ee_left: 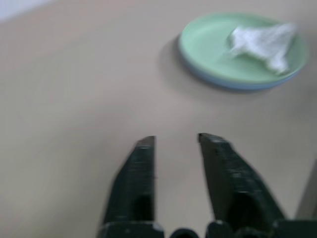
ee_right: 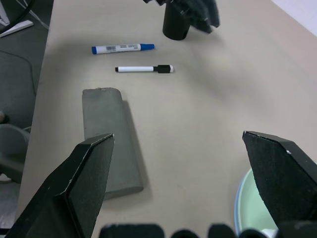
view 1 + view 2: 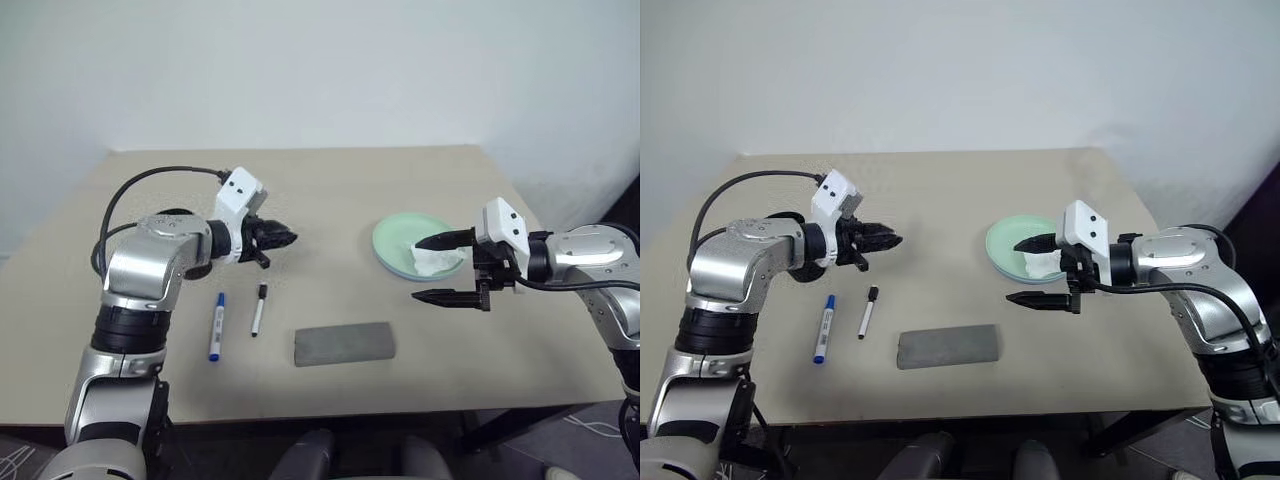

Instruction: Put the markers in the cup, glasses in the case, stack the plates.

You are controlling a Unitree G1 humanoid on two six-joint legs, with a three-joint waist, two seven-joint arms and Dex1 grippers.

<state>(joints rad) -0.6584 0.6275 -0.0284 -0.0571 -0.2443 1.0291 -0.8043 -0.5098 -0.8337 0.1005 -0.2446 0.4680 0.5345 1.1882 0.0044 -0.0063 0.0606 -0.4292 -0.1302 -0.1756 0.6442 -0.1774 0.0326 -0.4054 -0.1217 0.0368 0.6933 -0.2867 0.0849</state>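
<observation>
My gripper will drop the black-capped marker (image 3: pixel 260 309) into the black cup. The marker has a short white body (image 3: pixel 257 318), so it will sink out of sight below the cup's rim.
Two markers lie side by side on the table: the blue-capped one (image 3: pixel 216 326) and the shorter black-capped one (image 3: pixel 259 309). Beyond them stands the black cup (image 2: pixel 174 27), largely hidden behind my left arm in the head views. My left gripper (image 3: pixel 282 238) hovers above the table past the markers, open and empty. The grey case (image 3: pixel 344 343) lies shut near the front edge. The green plate (image 1: pixel 198 34) rests on the light blue plate (image 1: pixel 237 85), whose rim peeks out below. My right gripper (image 3: pixel 418 270) is wide open beside the plates. The glasses are out of view.
A crumpled white tissue (image 3: pixel 437 260) lies in the green plate, close to my right gripper's upper finger. The tan table (image 3: pixel 330 190) ends just in front of the case. A white wall stands behind the table's far edge.
</observation>
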